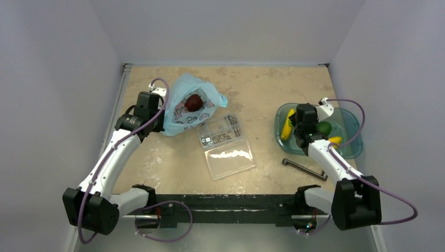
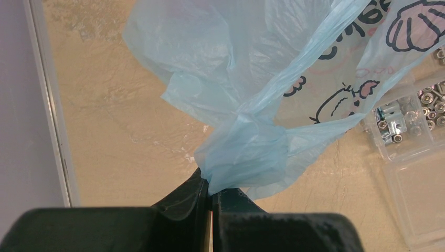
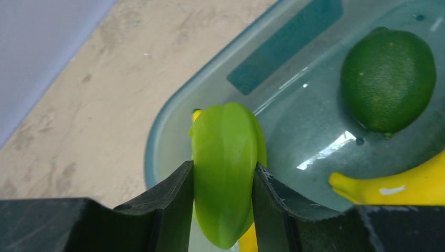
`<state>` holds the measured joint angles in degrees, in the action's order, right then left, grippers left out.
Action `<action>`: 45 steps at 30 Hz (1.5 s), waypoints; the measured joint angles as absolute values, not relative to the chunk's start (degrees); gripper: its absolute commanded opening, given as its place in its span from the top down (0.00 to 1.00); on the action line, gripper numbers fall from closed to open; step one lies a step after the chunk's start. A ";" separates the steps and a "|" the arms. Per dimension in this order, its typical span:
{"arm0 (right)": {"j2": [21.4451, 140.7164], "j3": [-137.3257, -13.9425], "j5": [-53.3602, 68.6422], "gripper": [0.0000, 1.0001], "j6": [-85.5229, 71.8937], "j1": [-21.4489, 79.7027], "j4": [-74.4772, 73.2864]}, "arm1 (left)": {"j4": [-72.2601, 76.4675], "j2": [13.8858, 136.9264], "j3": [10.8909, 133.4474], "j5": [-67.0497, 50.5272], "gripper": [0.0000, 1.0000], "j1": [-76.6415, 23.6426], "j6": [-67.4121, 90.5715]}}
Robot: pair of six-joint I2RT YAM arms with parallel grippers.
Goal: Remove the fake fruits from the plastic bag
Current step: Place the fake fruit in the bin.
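My right gripper holds the ribbed green fruit [image 3: 225, 168] inside the teal tray's rim and should now lower it until it nears the open tray's bottom [image 3: 286, 149], then let go.
The light-blue plastic bag [image 1: 181, 113] lies at the back left with a dark red fruit [image 1: 194, 102] showing in its mouth. My left gripper [image 1: 160, 112] [image 2: 212, 191] is shut on a bunched corner of the bag [image 2: 241, 105]. My right gripper [image 1: 307, 137] [image 3: 224, 167] is shut on a ribbed green fruit [image 3: 228, 173] and holds it above the left part of the teal tray [image 1: 351, 149] [image 3: 173, 115]. In the tray lie a green lime [image 1: 324, 127] [image 3: 388, 79], a yellow banana [image 1: 336, 140] [image 3: 393, 186] and another banana [image 1: 287, 126].
A clear plastic box [image 1: 225, 144] [image 2: 414, 131] with metal nuts and screws sits open in the middle of the table, just right of the bag. A black L-shaped key [image 1: 304, 168] lies in front of the tray. Walls close off the table's left, back and right.
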<state>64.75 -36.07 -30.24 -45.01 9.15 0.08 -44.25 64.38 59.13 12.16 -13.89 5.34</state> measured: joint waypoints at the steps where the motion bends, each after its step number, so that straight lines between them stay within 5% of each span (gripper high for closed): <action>1: 65.84 -36.10 -30.72 0.92 -45.50 8.49 -0.43 | -44.25 64.38 59.13 12.14 1.00 -13.89 5.34; 16: 76.95 -36.21 -29.69 0.73 -46.39 5.43 -2.94 | -44.27 64.66 59.13 11.90 1.00 -13.89 5.34; 22: 78.52 -37.04 -28.86 0.42 -46.54 5.19 -3.11 | -44.27 64.66 59.13 11.73 1.00 -13.89 5.34; 28: 77.34 -37.04 -28.27 0.26 -45.74 5.19 -3.14 | -44.27 64.66 59.13 11.53 1.00 -13.89 5.34; 45: 63.33 -38.61 -19.94 0.18 -35.33 10.59 -1.19 | -44.53 66.41 59.13 8.82 1.00 -13.89 5.06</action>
